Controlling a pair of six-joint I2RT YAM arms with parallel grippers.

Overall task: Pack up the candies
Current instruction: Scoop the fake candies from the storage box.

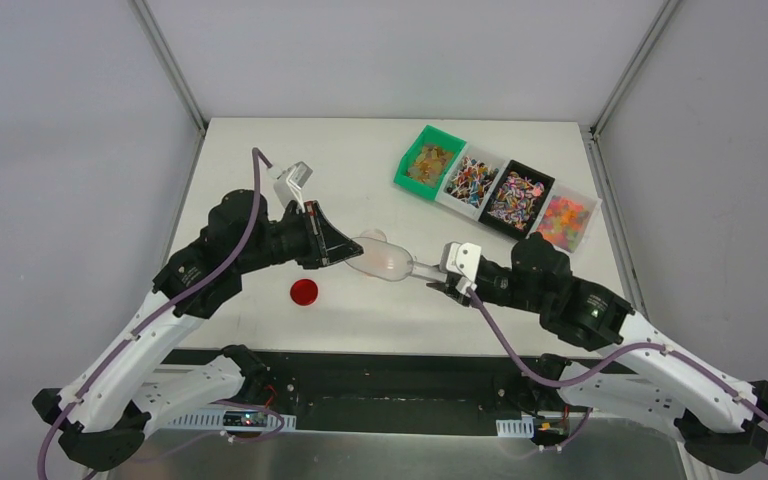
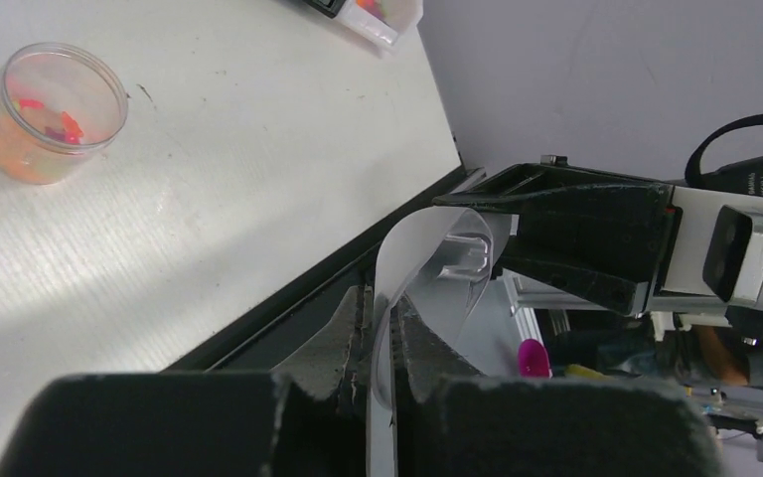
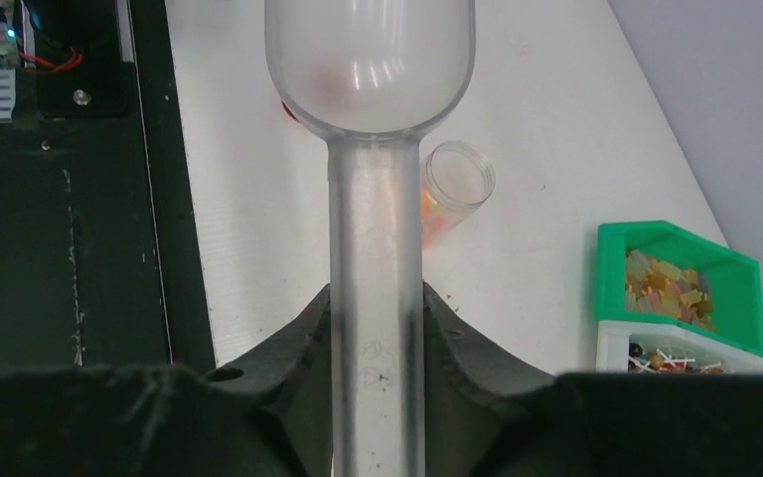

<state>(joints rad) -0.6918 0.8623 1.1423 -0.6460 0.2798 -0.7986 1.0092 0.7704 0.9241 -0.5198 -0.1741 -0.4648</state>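
Note:
Next, my right gripper grips the handle closer to its end while my left gripper keeps the scoop's bowl steady, because my right gripper is holding the handle too near the bowl.
The candies lie in four bins at the back right: amber ones in a green bin, multicoloured ones in a white bin and a black bin, orange and pink ones in a clear bin. A few lie in a small clear jar, which also shows in the right wrist view. My right gripper is shut on the handle of the clear plastic scoop. My left gripper is shut on the thin rim of the scoop's bowl. I see no candy in the bowl.
A flat round red lid lies on the table near the front edge, below the left gripper. The jar stands just behind the scoop in the top view. The green bin shows at the right of the right wrist view.

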